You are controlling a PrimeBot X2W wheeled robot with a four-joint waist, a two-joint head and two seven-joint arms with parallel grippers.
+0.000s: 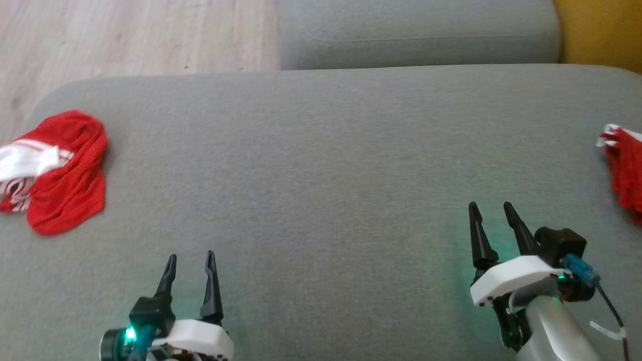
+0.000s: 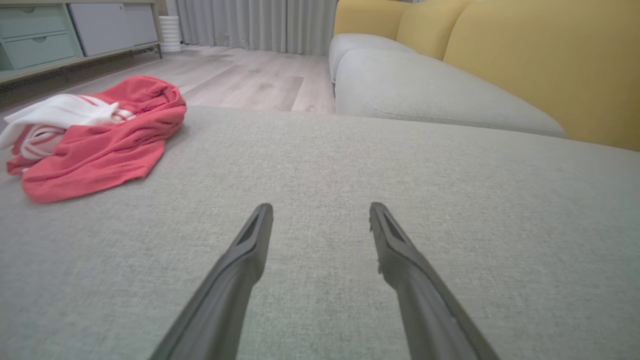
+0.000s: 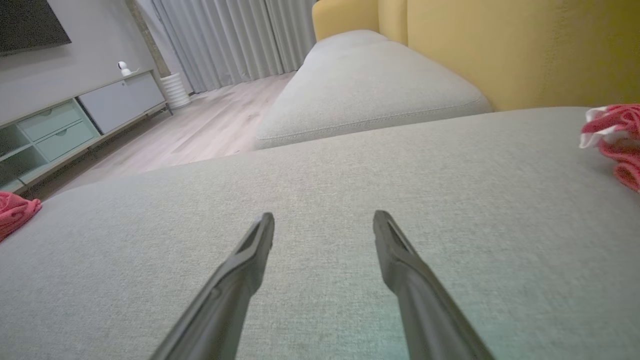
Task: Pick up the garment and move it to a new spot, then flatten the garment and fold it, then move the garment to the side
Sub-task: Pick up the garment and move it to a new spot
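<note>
My gripper will pull the crumpled red garment, and I expect it to open into a white-sleeved shirt, because a striped white end sticks out of its folds.
A crumpled red garment with white striped trim lies bunched at the far left of the grey cushion; it also appears as the red garment in the left wrist view. A second red and white garment lies at the cushion's right edge, cut off by the frame, and shows as the second garment in the right wrist view. My left gripper hovers open near the front, well right of the first garment, nothing between its fingers. My right gripper is open too, left of the second garment, holding nothing.
Another grey cushion lies beyond the main one, with a yellow backrest at the far right. Wooden floor lies past the cushion's far left edge. A low cabinet and curtains stand across the room.
</note>
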